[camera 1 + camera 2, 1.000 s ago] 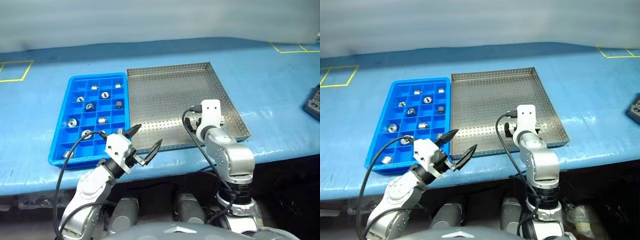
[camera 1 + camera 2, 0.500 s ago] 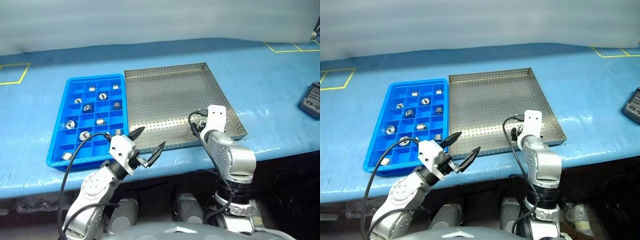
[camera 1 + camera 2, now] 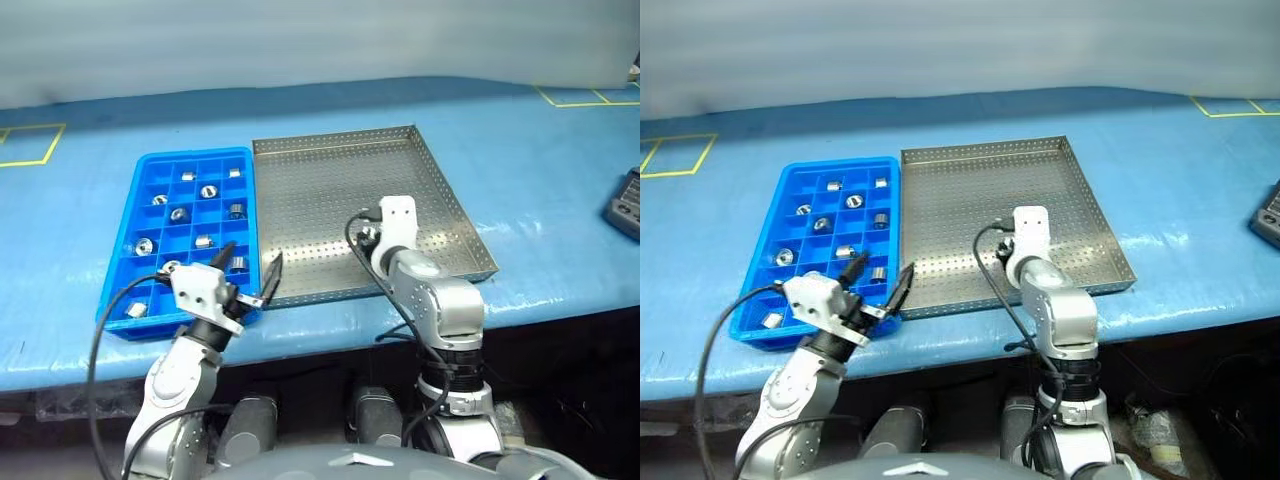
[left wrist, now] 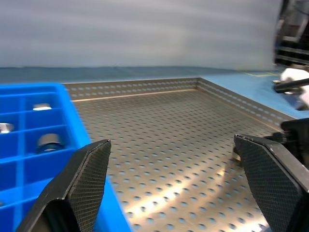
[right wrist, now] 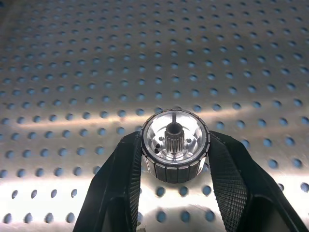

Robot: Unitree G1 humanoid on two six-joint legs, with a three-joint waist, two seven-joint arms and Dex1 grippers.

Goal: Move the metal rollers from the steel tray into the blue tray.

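Observation:
My right gripper should keep carrying the metal roller (image 5: 175, 145), which sits squarely in its fingers, until the roller hangs over an empty near compartment of the blue tray (image 3: 166, 308).
My right gripper (image 5: 175, 144) is shut on one metal roller (image 5: 175, 137), a shiny ring with a toothed centre hub, just above the perforated floor of the steel tray (image 3: 320, 185). Its black fingers (image 5: 116, 183) press the roller's two sides. From the head views this gripper sits over the tray's near middle, behind its white wrist (image 3: 397, 216). The blue tray (image 3: 142, 172) lies against the steel tray's left side, with several metal rollers (image 3: 208, 191) in its compartments. My left gripper (image 3: 250, 258) is open and holds nothing, over the blue tray's near right corner.
A dark device (image 3: 625, 203) lies at the table's right edge. Yellow tape marks (image 3: 30, 145) show on the blue table cover at the far left and far right. The table's front edge runs just below both trays.
The right gripper went from open to shut on a roller and moved left over the steel tray. The left gripper moved left to the blue tray's near right corner.

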